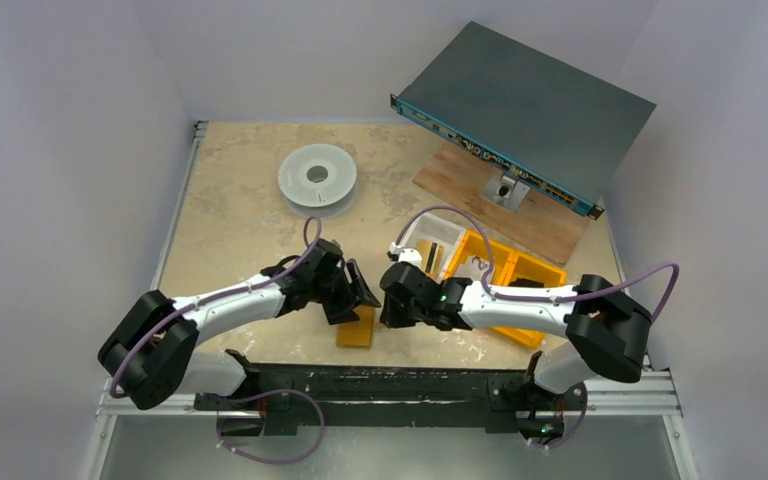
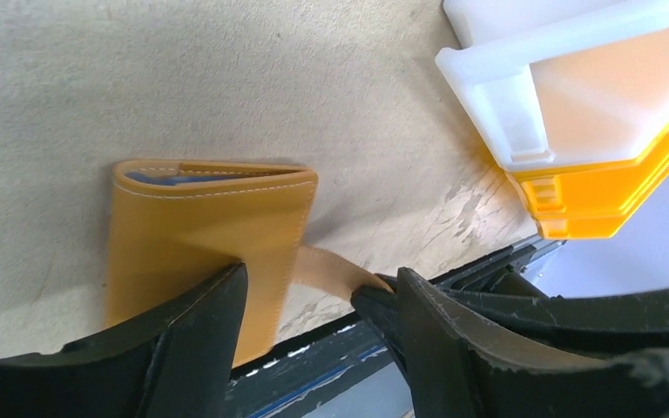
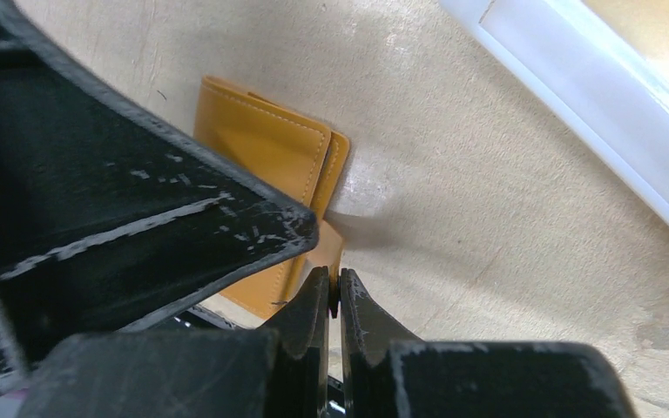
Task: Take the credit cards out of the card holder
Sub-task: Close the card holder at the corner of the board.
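Observation:
Next, my left gripper lifts off, closes and presses the card holder nearer its fold (image 2: 152, 272), because my left gripper's finger is covering the snap where the strap has to go.
The mustard-orange card holder (image 1: 357, 328) lies flat near the table's front edge. In the left wrist view (image 2: 200, 222) it is folded, with a blue card edge (image 2: 152, 178) showing in its top opening. My left gripper (image 1: 353, 300) (image 2: 322, 274) is open, and its left finger (image 2: 196, 335) rests on the holder's face. My right gripper (image 1: 392, 312) (image 3: 334, 283) is shut on the holder's strap tab (image 2: 335, 268), pinching its end just right of the holder. The snap is hidden.
An orange bin (image 1: 505, 272) and a white bin (image 1: 430, 240) stand just behind the right gripper. A white spool (image 1: 317, 178) sits at the back left. A grey metal box (image 1: 525, 105) on a wooden board (image 1: 550, 225) is at the back right. A black rail (image 1: 380, 385) edges the front.

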Available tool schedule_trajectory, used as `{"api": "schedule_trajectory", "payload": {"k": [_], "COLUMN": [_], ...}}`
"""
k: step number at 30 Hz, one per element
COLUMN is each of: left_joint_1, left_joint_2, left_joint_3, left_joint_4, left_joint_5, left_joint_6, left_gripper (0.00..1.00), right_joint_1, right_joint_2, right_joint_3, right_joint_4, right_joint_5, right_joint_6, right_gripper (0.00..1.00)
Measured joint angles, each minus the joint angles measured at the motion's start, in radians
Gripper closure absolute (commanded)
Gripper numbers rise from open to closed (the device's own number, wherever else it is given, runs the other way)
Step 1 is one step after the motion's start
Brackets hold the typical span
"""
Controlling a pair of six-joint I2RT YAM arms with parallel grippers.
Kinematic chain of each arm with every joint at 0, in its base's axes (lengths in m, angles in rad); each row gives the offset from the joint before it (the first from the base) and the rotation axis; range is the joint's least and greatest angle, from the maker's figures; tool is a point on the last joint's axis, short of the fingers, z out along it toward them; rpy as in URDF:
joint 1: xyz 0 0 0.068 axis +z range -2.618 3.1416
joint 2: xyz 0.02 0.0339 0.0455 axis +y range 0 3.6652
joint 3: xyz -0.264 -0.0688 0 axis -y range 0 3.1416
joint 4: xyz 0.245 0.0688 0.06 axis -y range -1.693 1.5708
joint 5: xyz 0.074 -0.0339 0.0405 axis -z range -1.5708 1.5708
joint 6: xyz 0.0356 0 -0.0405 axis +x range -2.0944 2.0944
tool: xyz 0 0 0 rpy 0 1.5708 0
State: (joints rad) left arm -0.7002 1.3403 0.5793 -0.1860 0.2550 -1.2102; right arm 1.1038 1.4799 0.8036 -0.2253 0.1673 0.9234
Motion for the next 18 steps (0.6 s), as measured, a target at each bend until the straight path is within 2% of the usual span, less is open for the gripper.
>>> {"api": "schedule_trajectory", "payload": {"k": [8,13,18], "left_joint_1": [-0.001,0.0,0.001], "left_joint_2": [-0.113,-0.158,-0.186], "left_joint_3": [0.034,0.037,0.032], "left_joint_4": [-0.126,-0.194,-0.238], "left_joint_5": [-0.047,-0.078,-0.104], "left_joint_6": [0.045,0.063,0.074], "left_gripper": [0.34,0.46,0.5], "right_joint_1": [-0.012,-0.016,-0.017], "right_joint_2": [0.004,0.008,0.031], "right_joint_3": [0.005,0.024,0.037], "right_joint_4": [-0.004,-0.007,-0.007], "right_joint_5": [-0.001,-0.002,-0.002], "right_joint_6": [-0.001,-0.004,-0.006], "right_gripper": [1.0,1.0,1.0]}}
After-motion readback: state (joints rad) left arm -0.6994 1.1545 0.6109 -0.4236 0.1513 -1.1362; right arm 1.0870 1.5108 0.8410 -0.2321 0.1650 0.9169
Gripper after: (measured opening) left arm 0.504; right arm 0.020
